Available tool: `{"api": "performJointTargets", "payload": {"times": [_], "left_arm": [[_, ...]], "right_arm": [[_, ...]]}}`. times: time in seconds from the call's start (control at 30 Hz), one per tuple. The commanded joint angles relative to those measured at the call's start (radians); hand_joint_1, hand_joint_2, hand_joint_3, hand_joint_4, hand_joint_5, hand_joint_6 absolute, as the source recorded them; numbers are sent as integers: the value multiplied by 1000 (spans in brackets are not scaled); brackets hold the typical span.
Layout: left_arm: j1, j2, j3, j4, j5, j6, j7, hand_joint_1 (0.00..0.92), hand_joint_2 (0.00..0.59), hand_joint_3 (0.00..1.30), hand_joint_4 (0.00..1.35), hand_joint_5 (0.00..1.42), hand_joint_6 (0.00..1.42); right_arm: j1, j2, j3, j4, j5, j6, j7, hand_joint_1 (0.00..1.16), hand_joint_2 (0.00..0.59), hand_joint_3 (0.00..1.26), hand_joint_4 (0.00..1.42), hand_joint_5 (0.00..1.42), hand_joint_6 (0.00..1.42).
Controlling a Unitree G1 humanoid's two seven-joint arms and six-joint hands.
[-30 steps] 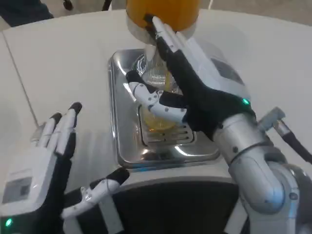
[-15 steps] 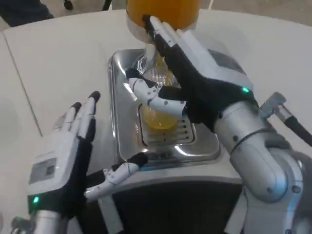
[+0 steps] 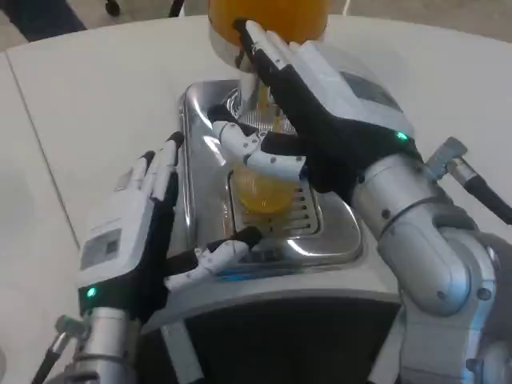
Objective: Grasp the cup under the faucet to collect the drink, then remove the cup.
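Observation:
The orange drink (image 3: 263,194) sits low in the clear cup (image 3: 264,122), so the drink will tilt but stay under the cup's rim when the robot carries the cup.
A clear cup (image 3: 261,190) with orange drink in its bottom stands on the grille of the silver drip tray (image 3: 198,152), under the faucet of the orange juice tank (image 3: 268,14). My right hand (image 3: 324,120) reaches in from the right. Its fingers (image 3: 258,46) stretch straight up to the faucet at the tank's base, and its thumb (image 3: 250,154) lies across the front of the cup. My left hand (image 3: 132,232) is open at the tray's left edge, palm facing the cup, thumb (image 3: 214,256) over the tray's front rim. It does not touch the cup.
The dark space below the table's edge (image 3: 280,336) fills the near foreground. The white table (image 3: 104,88) spreads out to the left and behind. My right forearm (image 3: 424,248) crosses the lower right.
My left hand has moved forward and right, up to the tray's left side near the cup. My right hand has stayed at the faucet.

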Motion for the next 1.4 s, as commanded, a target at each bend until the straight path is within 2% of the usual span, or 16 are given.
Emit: {"api": "performJointTargets", "payload": {"times": [0.03,0.17,0.2,0.27,0.33,0.4,0.53,0.6,0.77,0.83,0.87,0.93,0.97,1.03,1.17,1.4], "left_arm": [[-13,-14,-25,27,-7,-1,18,242,85,0,0,16,58],[-18,-18,-34,30,-9,-4,21,243,85,0,0,16,58],[-19,-19,-34,31,-11,-4,20,241,84,0,0,16,58],[-21,-19,-36,27,-17,-6,9,218,77,0,0,5,45],[-22,-15,-40,21,-18,-7,0,199,74,0,0,4,43],[-21,-13,-42,19,-19,-9,0,180,75,0,0,4,42],[-24,-9,-50,22,-19,-10,2,134,95,0,0,4,42],[-26,-8,-57,20,-11,-3,7,106,115,0,0,11,50],[-39,-9,-70,27,0,11,7,104,116,0,0,14,54],[-49,-13,-75,34,-2,10,7,139,102,0,0,16,57],[-55,-15,-79,38,0,10,9,159,100,0,0,16,57],[-69,-22,-85,50,-1,9,13,202,92,0,0,26,58],[-74,-25,-87,56,-2,9,15,207,93,0,0,27,58],[-86,-32,-92,71,-6,3,22,234,86,0,0,34,70],[-103,-53,-91,104,-31,-11,44,280,93,0,0,68,106],[-208,-99,-86,274,-111,-95,120,336,92,0,0,103,143]], "right_arm": [[43,14,-1,-2,16,-14,3,372,489,34,0,0,80],[108,42,-9,-50,-8,-9,-52,376,491,34,0,0,80],[128,48,-1,-72,-42,-11,-68,389,493,26,0,0,67],[197,64,16,-139,-106,-45,-167,408,502,14,0,0,49],[241,78,16,-171,-132,-69,-220,420,504,5,0,0,35],[276,92,2,-183,-136,-80,-238,446,501,0,0,0,17],[336,85,-39,-220,-157,-110,-212,454,501,0,0,0,17],[400,45,-62,-256,-141,-162,-216,457,501,0,0,0,17],[588,-51,-130,-354,-92,-292,-234,464,501,0,0,0,17],[658,-80,-161,-413,-87,-339,-216,473,510,0,0,0,27],[683,-106,-175,-437,-88,-370,-195,491,504,0,0,0,30],[726,-145,-195,-453,-100,-426,-175,514,514,0,0,0,33],[745,-156,-205,-446,-91,-441,-166,531,502,0,0,0,33],[770,-144,-219,-435,-70,-440,-142,537,500,0,0,0,33],[788,-150,-238,-416,-31,-495,-166,544,500,0,0,0,33],[848,-207,-335,-375,71,-560,-167,610,462,0,0,0,46]]}}
